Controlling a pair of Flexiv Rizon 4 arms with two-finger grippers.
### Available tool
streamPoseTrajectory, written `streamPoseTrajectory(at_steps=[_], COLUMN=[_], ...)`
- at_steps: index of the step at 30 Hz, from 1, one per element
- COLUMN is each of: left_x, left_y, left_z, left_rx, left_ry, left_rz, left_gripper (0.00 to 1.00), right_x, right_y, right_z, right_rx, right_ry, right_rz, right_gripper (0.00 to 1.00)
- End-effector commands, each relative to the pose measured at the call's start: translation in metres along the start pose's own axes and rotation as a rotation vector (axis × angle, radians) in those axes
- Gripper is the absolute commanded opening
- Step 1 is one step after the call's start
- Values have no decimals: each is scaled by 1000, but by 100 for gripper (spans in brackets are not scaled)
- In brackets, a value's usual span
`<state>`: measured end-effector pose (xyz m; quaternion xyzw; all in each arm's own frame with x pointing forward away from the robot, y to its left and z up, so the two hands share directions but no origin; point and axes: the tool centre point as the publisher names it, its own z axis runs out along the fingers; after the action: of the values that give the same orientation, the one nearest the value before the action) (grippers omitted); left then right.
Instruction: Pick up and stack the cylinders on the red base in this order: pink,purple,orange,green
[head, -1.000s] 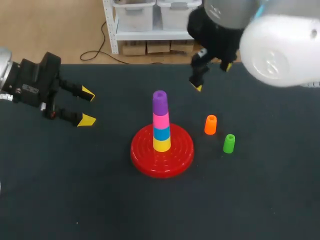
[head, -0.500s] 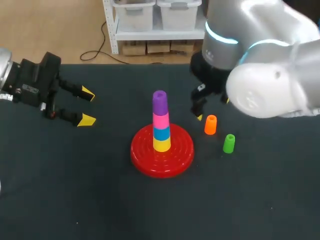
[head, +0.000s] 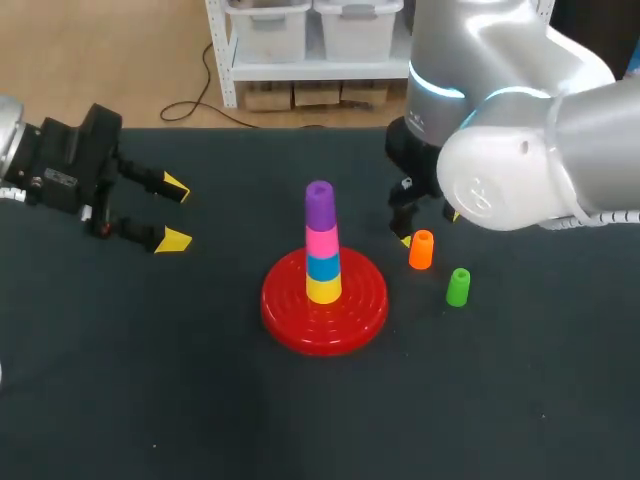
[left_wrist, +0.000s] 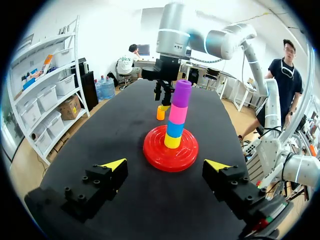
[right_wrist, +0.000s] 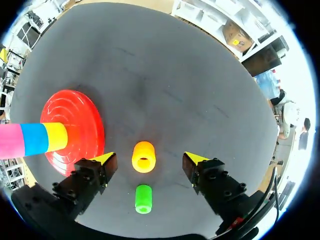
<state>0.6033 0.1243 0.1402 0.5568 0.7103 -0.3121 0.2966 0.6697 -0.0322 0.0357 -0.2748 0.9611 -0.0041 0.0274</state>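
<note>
The orange cylinder (head: 421, 250) will slide partway over the purple cylinder's top when the robot lowers it, because the pink cylinder's band (head: 322, 243) looks shorter than the purple cylinder.
The red base (head: 355, 310) holds a stack: yellow, blue, pink, with the purple cylinder (head: 319, 205) on top. The orange cylinder (head: 421, 250) stands upright to its right, and the green cylinder (head: 458, 287) a little nearer the front. My right gripper (head: 430, 228) hangs open directly over the orange one. In the right wrist view the orange cylinder (right_wrist: 143, 156) sits between the fingers of the right gripper (right_wrist: 149, 158), with gaps on both sides; the green cylinder (right_wrist: 143, 198) lies under the wrist. My left gripper (head: 174, 213) is open and empty at the far left.
The left wrist view looks along the table from the left gripper (left_wrist: 166, 165) to the red base (left_wrist: 155, 152) and its stack, with the right arm beyond. The dark tabletop (head: 150, 380) is bare at the front and left.
My right arm has come down and forward from the table's back to the orange cylinder, which now lies between its fingers. The left arm and all the cylinders have not moved.
</note>
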Motion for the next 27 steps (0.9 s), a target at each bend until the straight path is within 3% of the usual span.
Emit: streamPoseTrajectory(at_steps=[1,6,12,27], left_x=[1,1,1,1], left_y=[0,0,0,0], left_z=[0,0,0,0], left_rx=[-1,-1,-1,-1], left_ry=[-4,-4,-4,-4], left_rz=[3,3,3,3], left_gripper=[100,100,100,100], right_x=[9,14,16,9], right_y=[0,1,2,6], right_z=[1,5,5,6], right_rx=[-3,-3,-10,-2], right_ry=[-12,-7,-7,-7], right_rz=[-1,-4,-2,-15], right_gripper=[84,76,50,42])
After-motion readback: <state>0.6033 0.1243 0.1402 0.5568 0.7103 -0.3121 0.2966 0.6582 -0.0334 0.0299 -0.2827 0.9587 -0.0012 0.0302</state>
